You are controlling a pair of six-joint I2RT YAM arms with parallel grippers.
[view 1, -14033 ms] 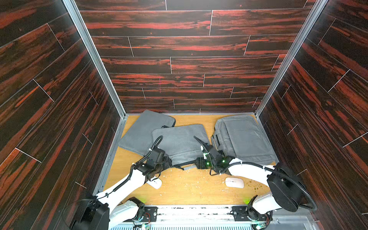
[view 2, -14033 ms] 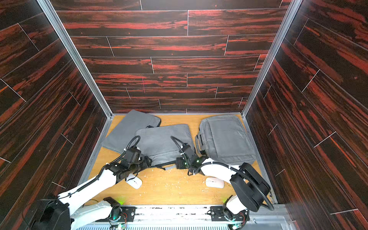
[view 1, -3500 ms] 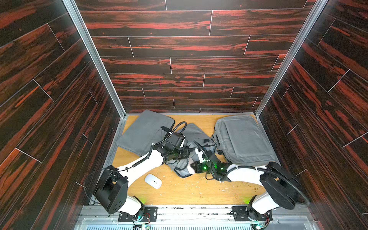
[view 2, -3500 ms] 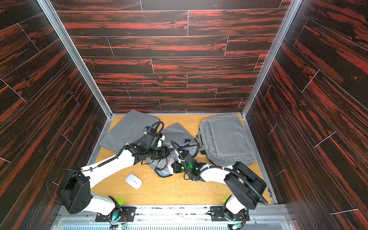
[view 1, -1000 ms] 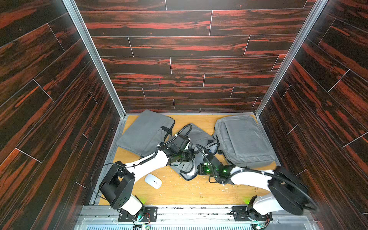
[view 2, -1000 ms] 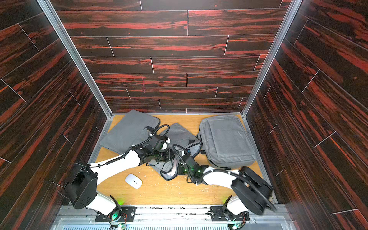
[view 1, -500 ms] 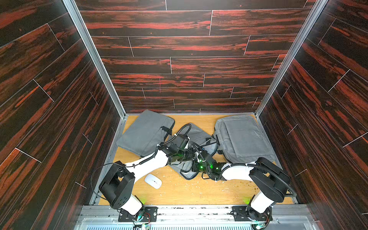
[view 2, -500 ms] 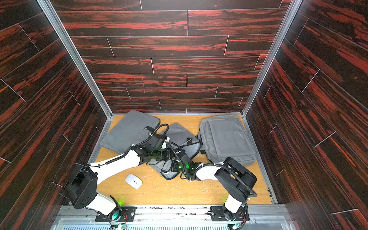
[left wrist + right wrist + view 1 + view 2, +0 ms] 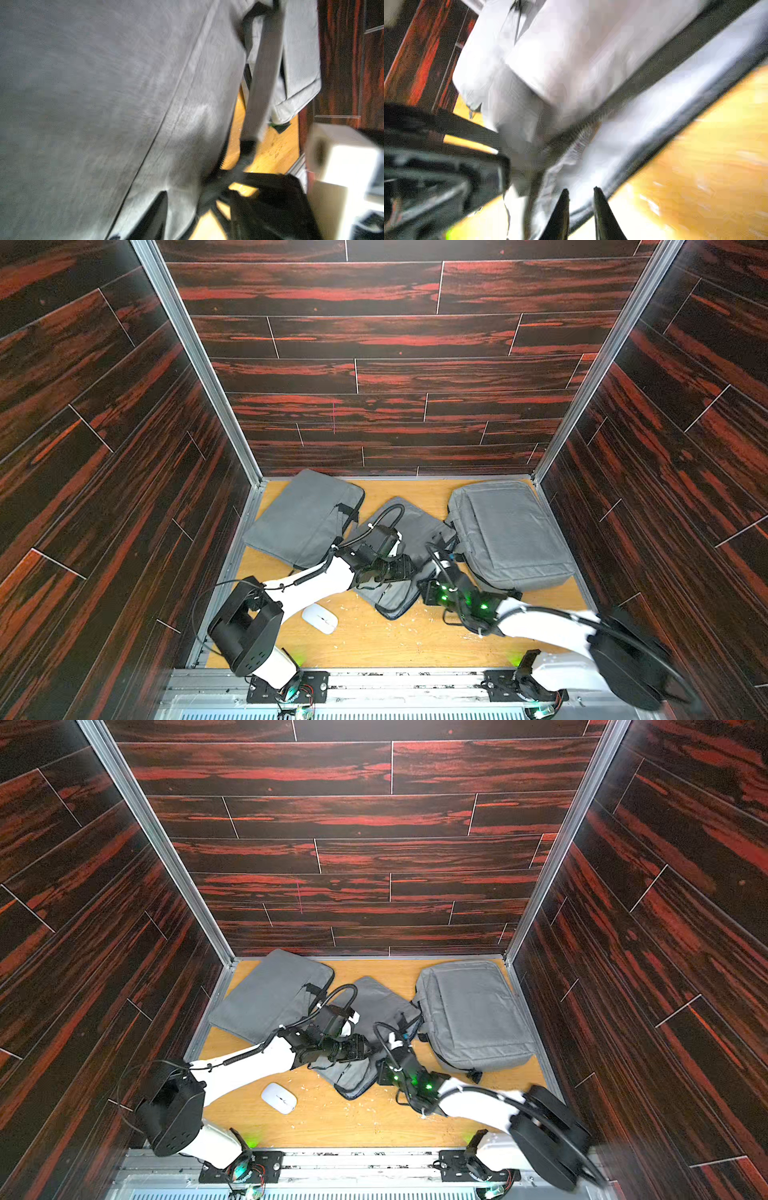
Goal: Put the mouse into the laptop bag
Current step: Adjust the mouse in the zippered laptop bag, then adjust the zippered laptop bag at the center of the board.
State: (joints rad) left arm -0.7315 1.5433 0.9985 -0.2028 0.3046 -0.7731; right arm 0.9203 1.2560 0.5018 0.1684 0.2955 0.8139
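The laptop bag is crooked, and its zip edge slants away from the mouse. My right gripper should therefore grab the zip edge's far end and turn the bag straight.
A white mouse lies on the wooden table, in front of the left arm and apart from both grippers. The grey laptop bag lies in the middle with its near end crumpled and its zip edge gaping. My left gripper hovers over that near end with its jaws apart; one dark finger rests against the grey fabric. My right gripper points at the bag's zip edge from the right, its fingertips a narrow gap apart and holding nothing.
A flat grey bag lies at the back left and a thicker grey bag at the back right, both touching the middle one. Dark wood-patterned walls close in three sides. Small crumbs dot the table near the front.
My left gripper has opened and let go of the bag's edge. The right jaws have drawn closer together, and the right arm's elbow has swung back to the right.
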